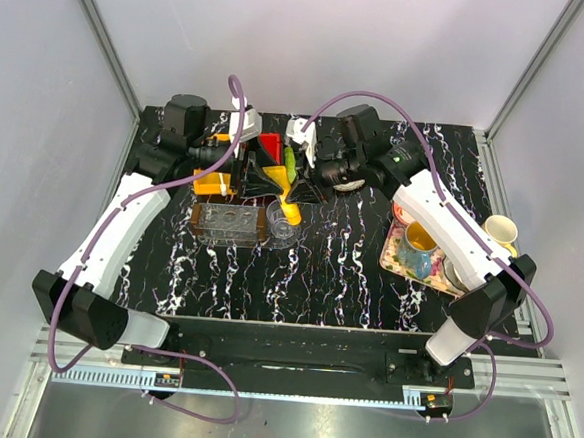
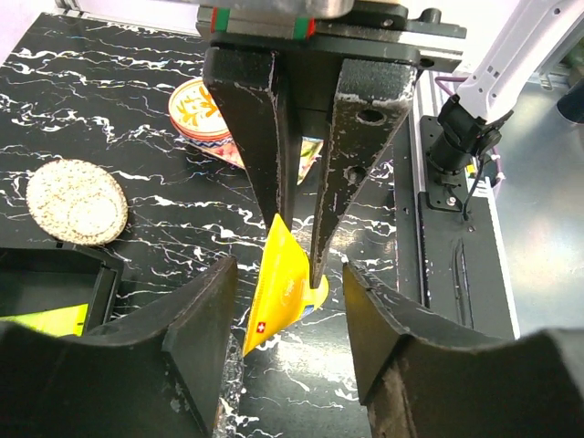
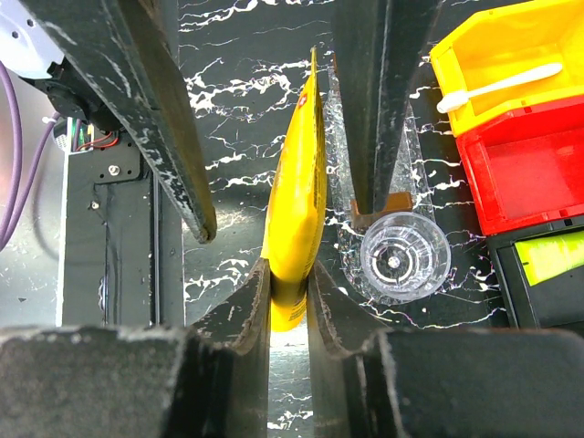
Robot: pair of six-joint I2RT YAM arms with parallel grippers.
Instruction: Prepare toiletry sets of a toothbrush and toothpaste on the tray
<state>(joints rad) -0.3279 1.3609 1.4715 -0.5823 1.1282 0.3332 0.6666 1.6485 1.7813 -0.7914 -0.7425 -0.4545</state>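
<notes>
I should take the flat end (image 2: 260, 319) with my left gripper before my right gripper opens, as it covers the yellow tube's cap end, bound for the clear tray.
The yellow toothpaste tube (image 3: 294, 210) hangs upright over the black table, pinched at its lower end by my right gripper (image 3: 290, 274), which is shut on it. My left gripper (image 2: 290, 270) is open, with its fingers on either side of the same tube (image 2: 276, 290) and not touching it. In the top view the tube (image 1: 290, 208) hangs beside a clear cup (image 1: 282, 221) on the clear tray (image 1: 216, 224). The white toothbrush (image 3: 499, 87) lies in the yellow bin (image 3: 538, 46). The light green toothpaste (image 3: 552, 256) lies in a black bin.
A red bin (image 3: 529, 173) stands between the yellow and black bins. The clear cup (image 3: 404, 258) stands partly hidden beneath the tube in the top view. A speckled coaster (image 2: 77, 202) and a patterned bowl (image 2: 199, 109) lie on the table. A tray of mugs (image 1: 417, 250) is at the right.
</notes>
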